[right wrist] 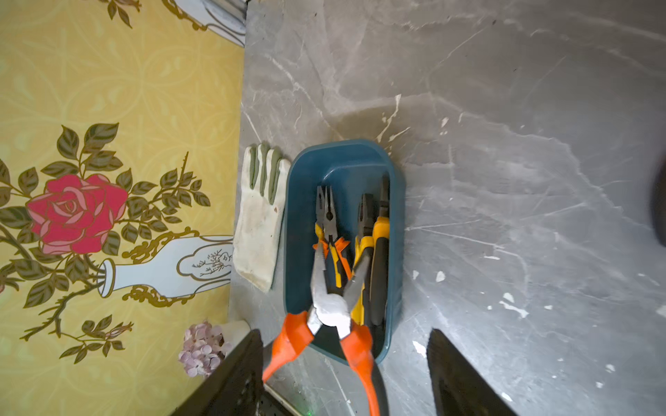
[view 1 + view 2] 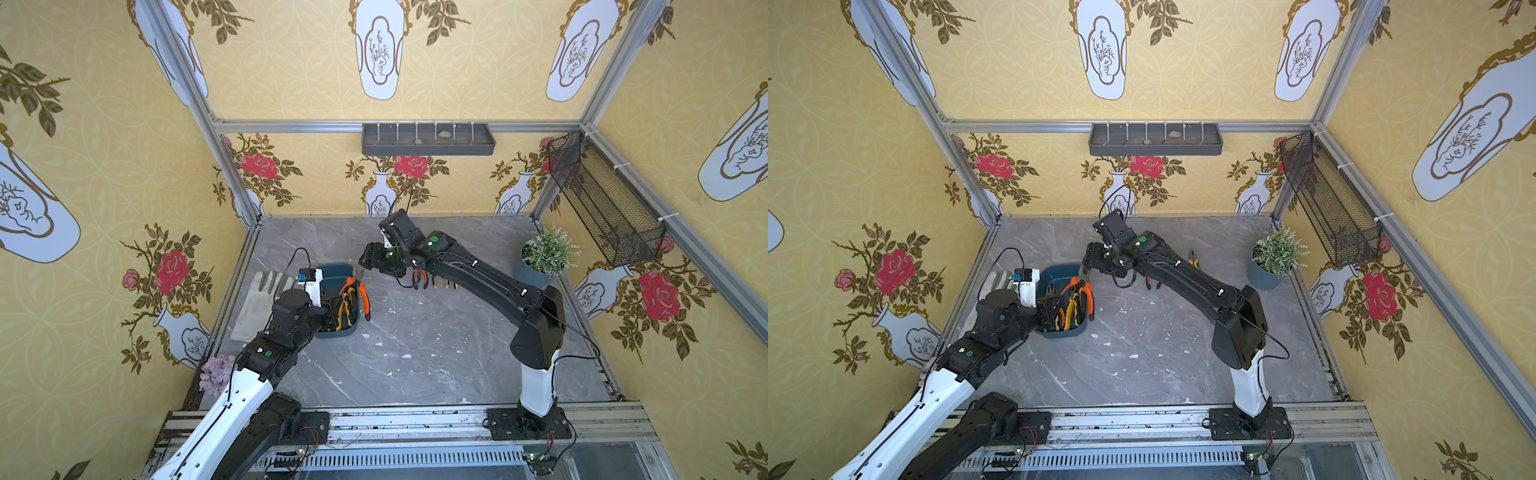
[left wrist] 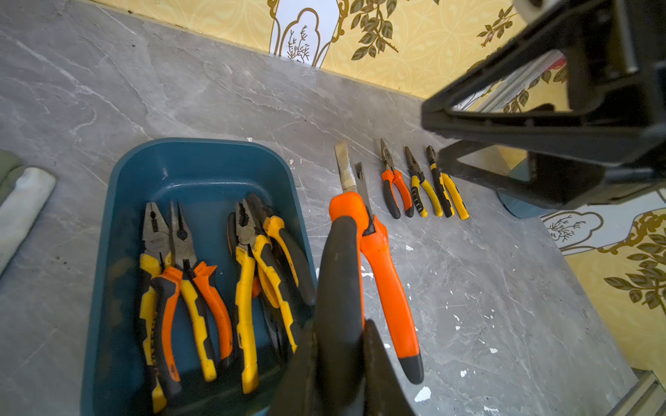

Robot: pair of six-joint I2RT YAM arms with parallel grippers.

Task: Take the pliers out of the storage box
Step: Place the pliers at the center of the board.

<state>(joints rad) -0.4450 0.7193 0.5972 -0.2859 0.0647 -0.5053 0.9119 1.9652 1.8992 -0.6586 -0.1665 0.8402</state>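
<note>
I should go on moving my right gripper in before its fingers close around the metal tips (image 3: pixel 346 168) of the pliers, because my left gripper holds the black handle (image 3: pixel 342 277) and leaves them free.
The storage box (image 2: pixel 332 276) (image 3: pixel 119 223) (image 1: pixel 293 216) is a teal tub at the table's left with several pliers (image 3: pixel 187 273) lying in it. My left gripper (image 2: pixel 332 313) (image 3: pixel 340 360) is shut on the black handle of orange-and-black pliers (image 3: pixel 387 281) (image 2: pixel 360 293), held over the box's right rim with their metal jaws apart. My right gripper (image 2: pixel 368 259) (image 1: pixel 345 333) hangs open by the box's far end. Its fingers (image 1: pixel 248 371) stand either side of those pliers (image 1: pixel 331 309) without touching them. Three more pliers (image 3: pixel 421 187) (image 2: pixel 419 278) lie in a row on the table, partly under my right arm.
A white work glove (image 2: pixel 257 299) (image 1: pixel 259 219) lies left of the box. A potted plant (image 2: pixel 544 257) stands at the right wall and a purple flower (image 2: pixel 216 374) at the left front. A grey tray (image 2: pixel 428 139) and a mesh basket (image 2: pixel 602 199) hang on the walls.
</note>
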